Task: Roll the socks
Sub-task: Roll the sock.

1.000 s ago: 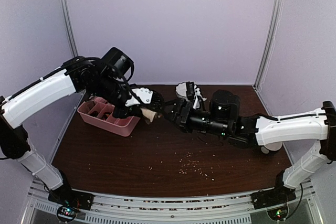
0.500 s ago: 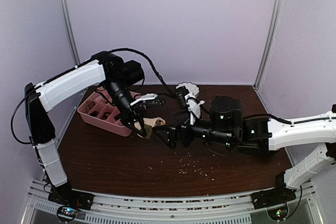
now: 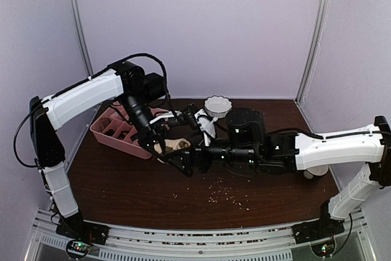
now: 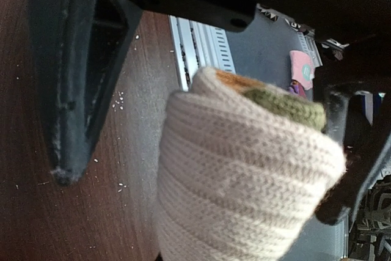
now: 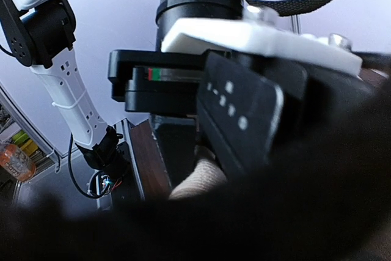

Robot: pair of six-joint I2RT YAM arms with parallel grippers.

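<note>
The beige roll (image 4: 235, 184) covers the ends of the left gripper's fingers, so the robot's right gripper should grip the roll's cuff end (image 4: 284, 107) and keep hold of it while the left gripper pulls out.
The socks (image 3: 176, 145) form one beige roll held just above the brown table, left of centre. My left gripper (image 3: 162, 148) comes down from above and is open around the roll's near end. In the left wrist view the socks (image 4: 244, 175) fill the middle, with a green and orange cuff edge on top; my right gripper's jaws show on both sides of the knit. My right gripper (image 3: 178, 160) reaches in from the right and is open around the roll. The right wrist view is mostly dark, with a strip of sock (image 5: 198, 181) showing.
A pink compartment tray (image 3: 107, 134) stands at the back left, just behind the left arm. A white scalloped bowl (image 3: 218, 106) sits at the back centre above the right arm. Pale crumbs (image 3: 226, 194) lie scattered on the table's front middle.
The left gripper carried the roll from beside the tray forward and down toward the table's middle. The right gripper slid left to it and put its open jaws around the roll.
</note>
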